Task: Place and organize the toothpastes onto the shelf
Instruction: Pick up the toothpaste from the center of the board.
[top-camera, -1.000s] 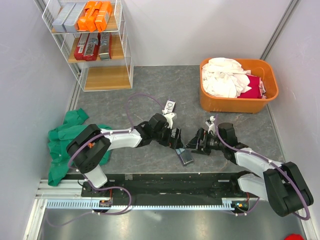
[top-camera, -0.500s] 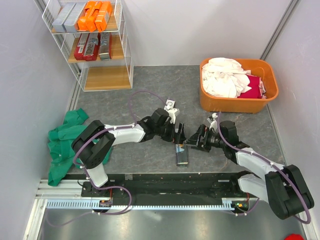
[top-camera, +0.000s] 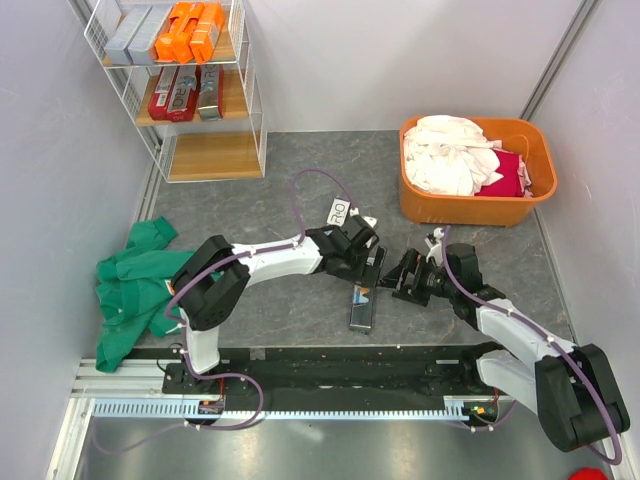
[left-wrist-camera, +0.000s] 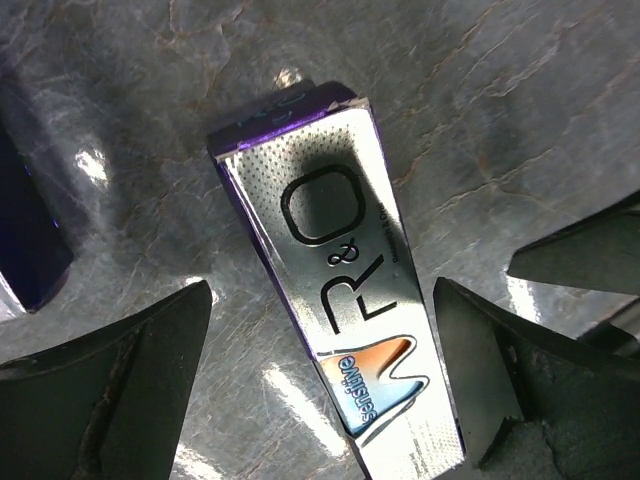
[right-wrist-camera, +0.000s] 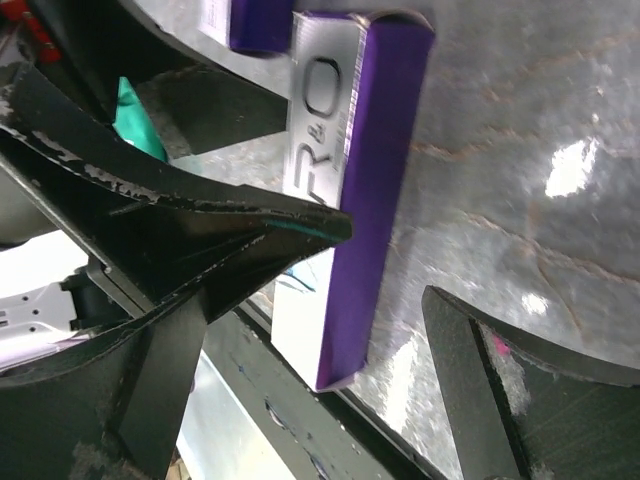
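Note:
I should back my right gripper off until my left gripper raises the carton's far end, because my left gripper straddles the flat carton (top-camera: 362, 307) in my right gripper's way.
A white and purple R&O toothpaste carton (top-camera: 362, 308) lies flat on the grey floor between the two arms. My left gripper (top-camera: 368, 264) is open over its far end. In the left wrist view the carton (left-wrist-camera: 340, 290) lies between the spread fingers (left-wrist-camera: 100, 400) of the left gripper (left-wrist-camera: 320, 287). My right gripper (top-camera: 402, 282) is open just right of the carton. In the right wrist view its purple side (right-wrist-camera: 380, 180) shows between the fingers of the right gripper (right-wrist-camera: 387, 258). A second R&O carton (top-camera: 340, 211) lies farther back. The shelf (top-camera: 215, 155) holds silver-grey (top-camera: 135, 32), orange (top-camera: 190, 30) and red cartons (top-camera: 175, 92).
An orange tub of laundry (top-camera: 412, 205) stands at the back right. A green cloth (top-camera: 140, 280) lies on the floor at the left. The shelf's bottom board is bare. The black base rail (top-camera: 330, 365) runs just in front of the near end of the carton.
My left gripper has moved right and a little back. The carton on the floor has turned from tilted to nearly straight. My right gripper has drawn back slightly to the right.

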